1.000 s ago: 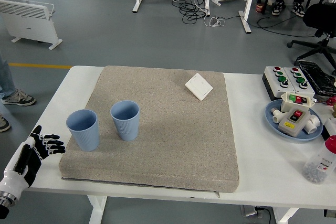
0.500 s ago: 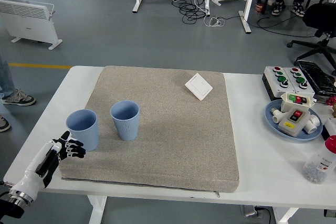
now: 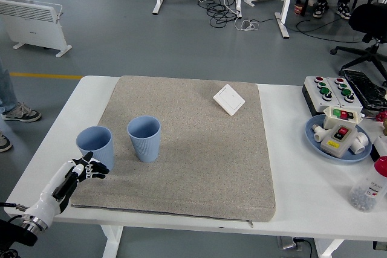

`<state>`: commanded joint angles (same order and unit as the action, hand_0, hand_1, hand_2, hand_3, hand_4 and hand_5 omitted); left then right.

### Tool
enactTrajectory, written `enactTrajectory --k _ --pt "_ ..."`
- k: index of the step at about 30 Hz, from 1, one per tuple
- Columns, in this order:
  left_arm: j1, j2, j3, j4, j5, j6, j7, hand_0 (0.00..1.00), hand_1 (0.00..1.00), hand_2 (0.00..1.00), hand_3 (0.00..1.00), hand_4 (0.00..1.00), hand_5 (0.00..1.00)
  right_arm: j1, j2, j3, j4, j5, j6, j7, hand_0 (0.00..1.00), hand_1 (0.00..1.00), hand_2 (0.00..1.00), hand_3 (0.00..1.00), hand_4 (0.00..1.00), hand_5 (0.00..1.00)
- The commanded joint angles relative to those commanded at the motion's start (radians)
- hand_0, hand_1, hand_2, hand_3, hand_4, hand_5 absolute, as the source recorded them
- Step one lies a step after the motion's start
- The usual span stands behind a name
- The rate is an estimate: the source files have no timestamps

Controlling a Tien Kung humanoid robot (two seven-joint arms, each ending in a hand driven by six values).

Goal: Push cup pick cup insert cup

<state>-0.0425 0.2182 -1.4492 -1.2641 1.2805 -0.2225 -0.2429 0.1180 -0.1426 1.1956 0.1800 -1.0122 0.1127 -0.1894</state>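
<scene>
The robot should expect the cup nearer the mat's middle point(image 3: 144, 139) to sink almost to its rim when it is put into the other, because the blue cups taper downward point(image 3: 147, 154).
Two blue ribbed cups stand upright on the grey mat point(image 3: 199, 149). The left cup point(image 3: 95, 146) is near the mat's left edge. The right cup point(image 3: 144, 138) stands just beside it, a small gap between them. My left hand point(image 3: 84, 168) comes in from the lower left. Its fingers are spread and hold nothing. The fingertips point(image 3: 97, 169) reach the near base of the left cup. I cannot tell if they touch it. The right hand is not in view.
A white switch plate point(image 3: 229, 99) lies at the mat's far right. At the table's right are a button box point(image 3: 331, 90), a blue plate point(image 3: 318, 138) holding switch parts, and a clear bottle point(image 3: 371, 187). The mat's front edge lies near the table edge.
My left hand has moved right, from off the mat's left side onto its edge, up to the left cup's base. The cups have not moved.
</scene>
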Motion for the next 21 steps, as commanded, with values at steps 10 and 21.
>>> enactTrajectory --k 10,21 --pt "-0.030 0.000 0.016 0.045 0.002 0.004 -0.007 0.578 0.598 0.516 0.463 0.631 0.998 -0.001 0.000 -0.002 0.000 0.001 0.000 -0.001 0.785 0.705 0.722 0.587 0.157 0.499" --pt "-0.075 0.008 0.049 0.104 0.014 0.018 -0.032 0.643 0.609 0.520 0.464 0.641 0.998 0.000 0.002 -0.003 0.000 0.001 -0.001 -0.001 0.785 0.704 0.722 0.586 0.157 0.501"
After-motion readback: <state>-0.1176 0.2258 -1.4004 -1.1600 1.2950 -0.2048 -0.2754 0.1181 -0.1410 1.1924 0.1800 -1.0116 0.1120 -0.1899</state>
